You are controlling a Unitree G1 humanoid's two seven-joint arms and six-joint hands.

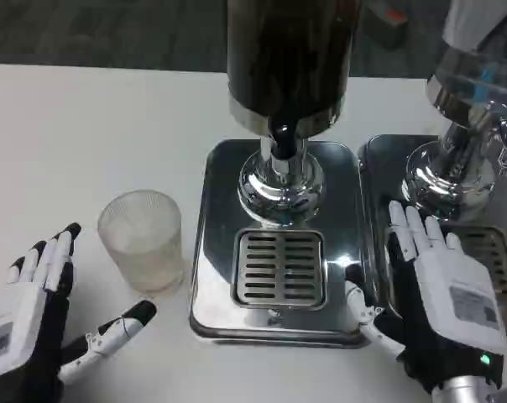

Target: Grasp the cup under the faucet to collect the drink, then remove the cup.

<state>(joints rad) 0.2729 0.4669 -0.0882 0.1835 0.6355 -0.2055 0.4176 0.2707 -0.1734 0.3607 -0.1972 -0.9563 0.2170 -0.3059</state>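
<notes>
The drink tank [290, 63] looks dark all the way down to its collar. A thin brown stream will run straight down from the black faucet [283, 138] when I open it.
A clear ribbed plastic cup [142, 240] stands upright on the white table, left of the drink dispenser's steel base [210, 252]. The dark drink tank [289, 59] rises above its black faucet [280, 136], which hangs over the slotted drip grille [279, 267]. Nothing stands on the grille. My left hand [31, 323] lies at the lower left, fingers spread, thumb reaching toward the cup's foot without touching it. My right hand [438, 298] rests open at the base's right edge, holding nothing.
A second dispenser [463, 126] with its own steel base and grille [488, 252] stands at the right, partly behind my right hand. The table's far edge runs across the top, with dark floor beyond it.
</notes>
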